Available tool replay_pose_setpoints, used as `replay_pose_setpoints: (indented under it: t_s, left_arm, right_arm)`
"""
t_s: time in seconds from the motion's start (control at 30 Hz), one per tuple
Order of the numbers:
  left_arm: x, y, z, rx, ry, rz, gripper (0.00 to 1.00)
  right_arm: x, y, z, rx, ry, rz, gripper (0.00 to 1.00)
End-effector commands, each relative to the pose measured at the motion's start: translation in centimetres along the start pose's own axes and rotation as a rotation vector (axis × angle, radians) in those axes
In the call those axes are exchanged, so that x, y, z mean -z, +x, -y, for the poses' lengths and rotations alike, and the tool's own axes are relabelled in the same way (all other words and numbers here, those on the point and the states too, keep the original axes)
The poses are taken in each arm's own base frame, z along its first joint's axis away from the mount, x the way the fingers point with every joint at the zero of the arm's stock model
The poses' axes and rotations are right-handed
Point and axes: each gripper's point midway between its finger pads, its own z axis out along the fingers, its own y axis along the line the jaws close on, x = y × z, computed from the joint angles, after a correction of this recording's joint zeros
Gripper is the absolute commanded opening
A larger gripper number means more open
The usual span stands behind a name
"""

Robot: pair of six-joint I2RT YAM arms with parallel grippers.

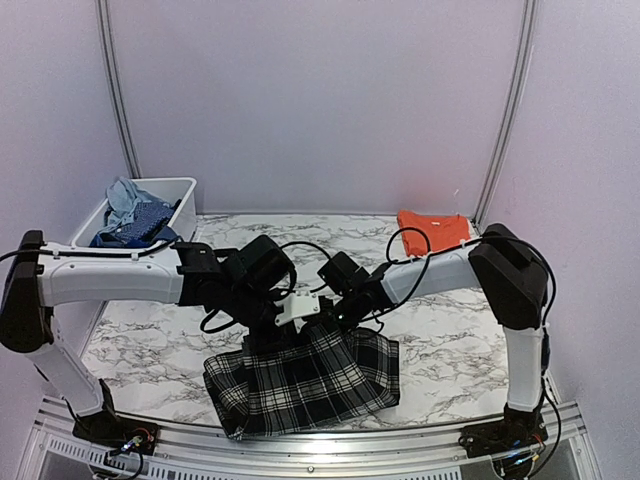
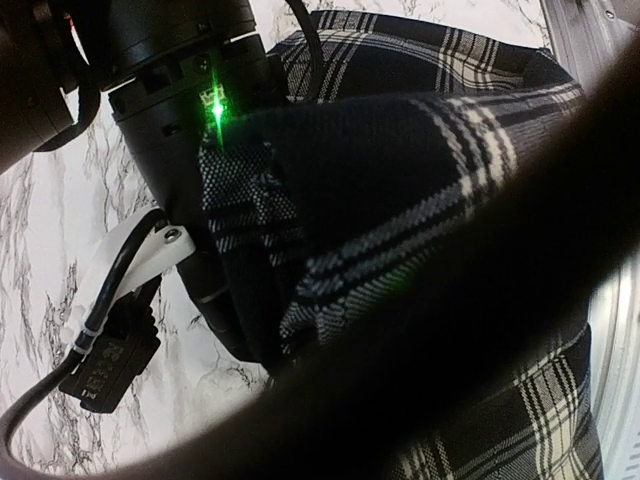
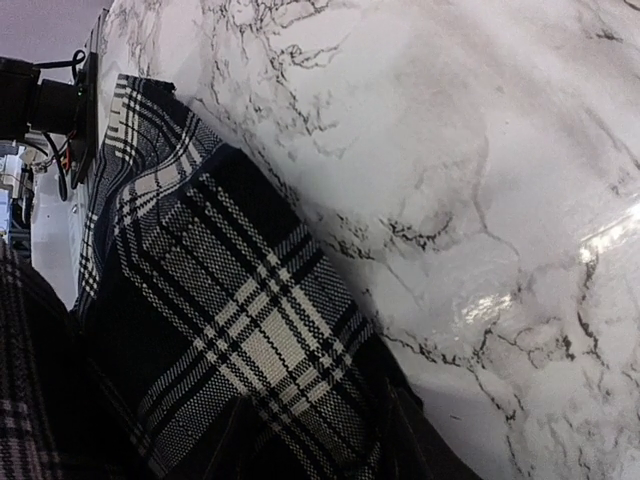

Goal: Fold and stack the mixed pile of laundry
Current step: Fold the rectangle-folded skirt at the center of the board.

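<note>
I can see both grippers crowded together at the plaid piece's raised far edge, so next I open my left gripper and grab that edge's end nearer the white bin.
The black-and-white plaid piece lies at the table's front middle, its far edge raised up to both grippers. My left gripper and right gripper meet close together over that edge. In the right wrist view the plaid piece runs between my dark fingers, which are part open. In the left wrist view the plaid piece bunches close to the lens and a dark blur hides my own jaws. The orange T-shirt lies folded at the back right. The pale blue denim-like piece sits in the bin.
A white plastic bin stands at the back left and also holds a dark blue cloth. The marble table ends at a metal rail at the front. The right arm's wrist with a green light is close to my left camera.
</note>
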Motion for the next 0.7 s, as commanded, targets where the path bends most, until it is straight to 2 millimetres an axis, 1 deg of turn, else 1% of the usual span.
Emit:
replay_pose_setpoints:
  t_s: [0.0, 0.07, 0.17, 0.23, 0.27, 0.33, 0.4, 0.47, 0.5, 0.57, 0.6, 0.63, 0.67]
  left_arm:
    - [-0.5, -1.5, -1.4, -0.033, -0.020, 0.056, 0.00]
    - [-1.0, -1.0, -1.6, -0.030, -0.032, 0.045, 0.00]
    - [-1.7, -0.2, -2.5, -0.014, -0.088, 0.030, 0.00]
    - [-2.0, -0.1, -3.2, 0.000, -0.107, 0.038, 0.01]
    - [-2.1, -0.1, -3.6, 0.008, -0.122, 0.039, 0.02]
    - [-2.3, -0.1, -5.0, 0.029, -0.163, 0.035, 0.07]
    - [-2.3, 0.0, -7.0, 0.072, -0.243, 0.019, 0.15]
    - [-1.6, -0.1, -9.2, 0.154, -0.317, 0.018, 0.27]
    - [-0.7, -0.3, -10.1, 0.208, -0.341, 0.038, 0.32]
    - [1.5, -0.4, -11.4, 0.336, -0.350, 0.106, 0.49]
    - [2.7, -0.6, -11.5, 0.401, -0.333, 0.151, 0.56]
    - [3.9, -0.7, -11.5, 0.464, -0.317, 0.192, 0.66]
    - [5.2, -0.6, -11.4, 0.539, -0.304, 0.234, 0.78]
  right_arm:
    - [2.1, -0.9, 0.9, -0.084, 0.043, 0.015, 0.45]
    - [4.5, -2.8, 2.1, -0.128, 0.075, 0.081, 0.46]
    - [8.3, -5.4, 2.7, -0.156, 0.079, 0.183, 0.50]
    - [10.0, -6.1, 2.7, -0.166, 0.087, 0.206, 0.52]
    - [10.7, -6.0, 3.0, -0.182, 0.098, 0.210, 0.53]
    - [12.1, -5.7, 3.4, -0.214, 0.110, 0.232, 0.54]
    - [13.7, -5.0, 3.7, -0.255, 0.117, 0.265, 0.57]
    - [15.5, -4.4, 3.6, -0.287, 0.111, 0.312, 0.59]
    - [16.3, -4.0, 3.4, -0.298, 0.108, 0.332, 0.60]
    - [17.4, -3.3, 2.2, -0.306, 0.094, 0.353, 0.61]
    - [17.8, -3.0, 1.4, -0.306, 0.080, 0.363, 0.62]
    - [18.1, -2.7, 0.6, -0.314, 0.066, 0.369, 0.62]
    - [18.3, -2.4, -0.2, -0.314, 0.051, 0.376, 0.63]
